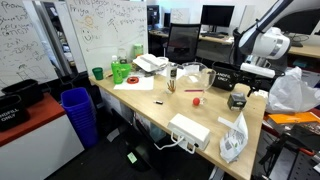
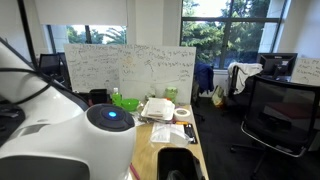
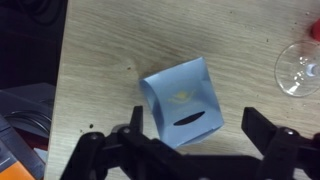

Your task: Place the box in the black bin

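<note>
The box lies at an angle to the gripper's open fingers, so the robot should turn the gripper to line up with the box's slanted sides before it goes down and closes around the box.
In the wrist view the box is a small pale blue cube with a dark slot and a yellowish patch, lying tilted on the wooden table. My gripper is open, with its two black fingers either side of the box's near end and not touching it. In an exterior view the gripper hangs just above the box, which looks dark there, at the table's far right. The black bin with white lettering sits on a low red-topped surface at the far left, well away from the table.
A clear glass stands to the right of the box. A tall blue ribbed bin stands beside the table. The table holds a flat white box, a small red object, green cups and a white plastic bag.
</note>
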You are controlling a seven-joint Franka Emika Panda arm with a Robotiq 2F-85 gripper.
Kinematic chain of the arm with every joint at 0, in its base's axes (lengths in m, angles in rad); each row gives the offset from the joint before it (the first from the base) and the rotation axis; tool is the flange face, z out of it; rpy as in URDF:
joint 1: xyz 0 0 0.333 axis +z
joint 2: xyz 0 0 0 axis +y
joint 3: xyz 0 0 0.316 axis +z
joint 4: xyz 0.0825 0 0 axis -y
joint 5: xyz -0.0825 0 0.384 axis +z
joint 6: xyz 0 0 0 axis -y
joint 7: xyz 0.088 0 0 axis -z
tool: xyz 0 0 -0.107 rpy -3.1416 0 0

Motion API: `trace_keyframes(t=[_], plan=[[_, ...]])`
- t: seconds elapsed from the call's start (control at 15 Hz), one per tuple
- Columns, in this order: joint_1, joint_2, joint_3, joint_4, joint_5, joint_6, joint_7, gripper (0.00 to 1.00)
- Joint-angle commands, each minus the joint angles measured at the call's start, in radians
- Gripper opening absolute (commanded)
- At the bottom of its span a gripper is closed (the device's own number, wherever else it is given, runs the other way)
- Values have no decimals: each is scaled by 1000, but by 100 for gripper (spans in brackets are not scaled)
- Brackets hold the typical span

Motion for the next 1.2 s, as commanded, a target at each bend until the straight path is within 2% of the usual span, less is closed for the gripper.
trace_keyframes(t=[0.0,0.4,0.73,1.13], plan=[[15,-23,-2,-64,-103,101,-36,100],[31,-75,25,-140,-219,222,-96,100],[31,-80,55,-162,-225,233,-124,100],[49,-50,38,-156,-279,273,-103,100]])
